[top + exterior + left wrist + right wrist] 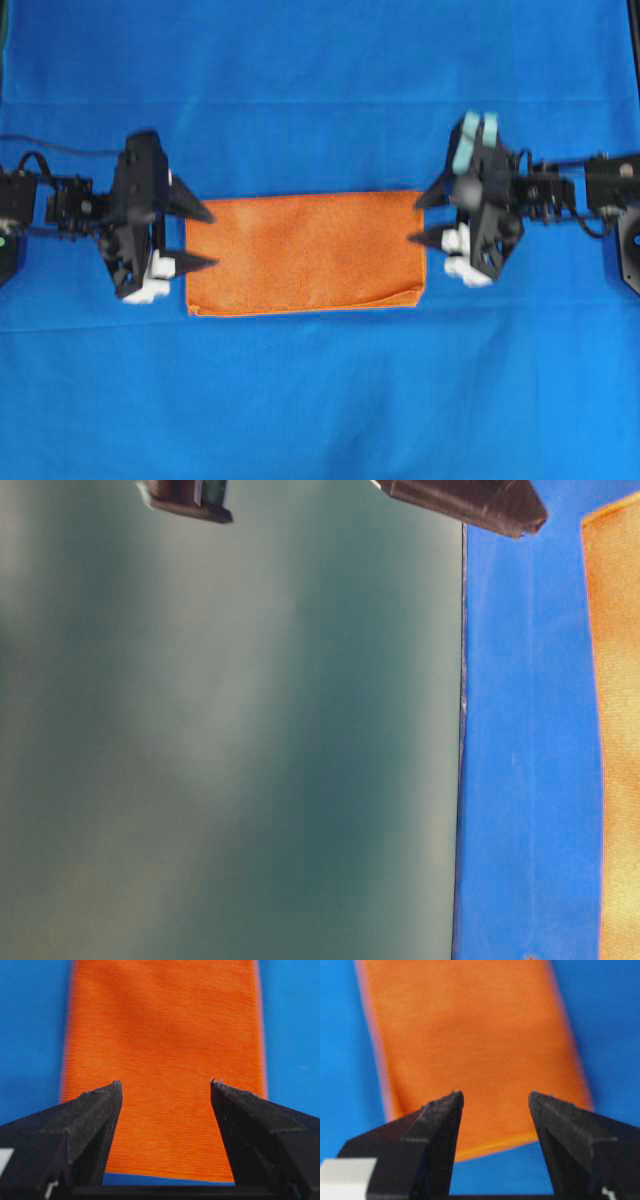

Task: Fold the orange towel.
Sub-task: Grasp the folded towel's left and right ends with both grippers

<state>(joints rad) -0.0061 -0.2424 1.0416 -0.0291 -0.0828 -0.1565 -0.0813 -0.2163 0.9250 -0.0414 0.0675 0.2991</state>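
Note:
The orange towel's far corner [416,194] is flat and free beside my right gripper's open fingers, so my right gripper goes on toward that corner and closes there.
The orange towel [305,252] lies flat on the blue cloth as a wide rectangle, with a doubled edge along its near side. It fills the left wrist view [165,1050] and the right wrist view [470,1045], and its edge shows at the right of the table-level view [618,730]. My left gripper [207,238] hovers at the towel's left end, open, nothing between its fingers [95,1110]. At the right end my right gripper [422,220] is open too, its fingers [435,1120] empty above the towel's short edge.
A blue cloth [320,90] covers the table all round the towel. In the table-level view a blurred dark grey-green surface [230,740] fills the left, and black arm parts [470,505] cross the top.

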